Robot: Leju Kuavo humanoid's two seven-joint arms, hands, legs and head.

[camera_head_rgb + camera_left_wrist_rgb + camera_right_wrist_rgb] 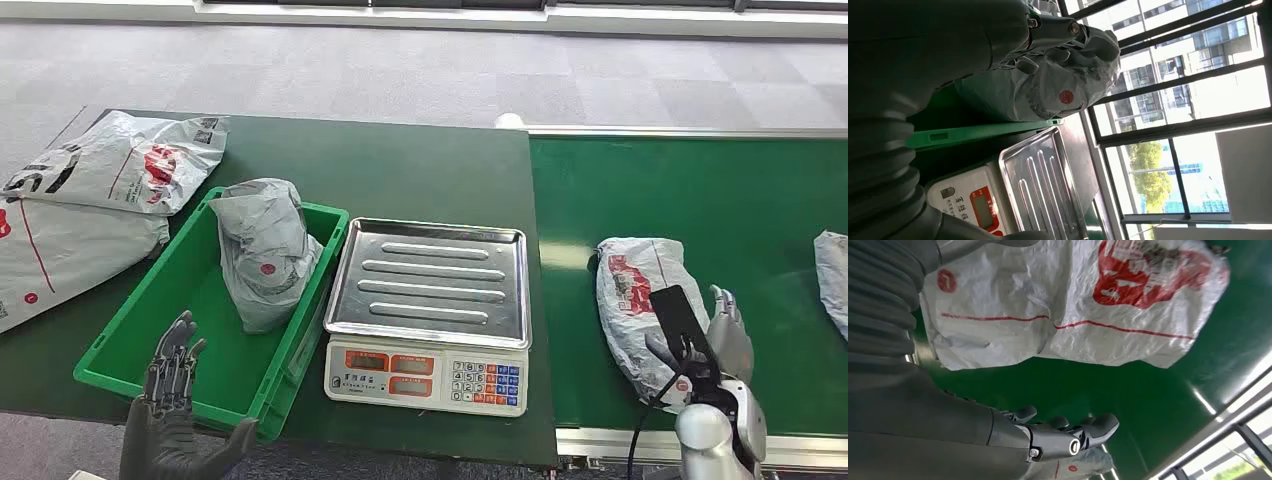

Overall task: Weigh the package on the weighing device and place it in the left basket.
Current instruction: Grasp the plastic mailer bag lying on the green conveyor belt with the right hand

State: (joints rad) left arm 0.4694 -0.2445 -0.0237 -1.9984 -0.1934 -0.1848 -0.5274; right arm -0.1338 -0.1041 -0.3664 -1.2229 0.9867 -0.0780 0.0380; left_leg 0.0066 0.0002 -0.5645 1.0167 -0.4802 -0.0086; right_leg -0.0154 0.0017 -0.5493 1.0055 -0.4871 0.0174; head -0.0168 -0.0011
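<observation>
My gripper will make the grey plastic package [642, 308] crumple and bend around its middle when lifting it, because a crease kinks the red line [1051, 322].
A grey plastic package with red print [633, 296] lies on the green conveyor belt [700, 200], right of the scale. My right hand [720, 335] sits at its near right end with fingers spread, holding nothing; the package [1073, 305] lies beside those fingers [1068, 432] in the right wrist view. The scale [428, 312] has a bare steel pan [430, 275]. Left of it, the green basket [130, 340] holds one grey package [262, 250]. My left hand [172, 400] hovers at the basket's near edge, fingers spread. The same basket package [1058, 85] and scale pan [1043, 185] appear in the left wrist view.
Two large grey mail bags [110, 165] lie on the dark table left of the basket. Another package [832, 270] pokes in at the belt's right edge. Grey carpet floor [420, 70] lies beyond the table.
</observation>
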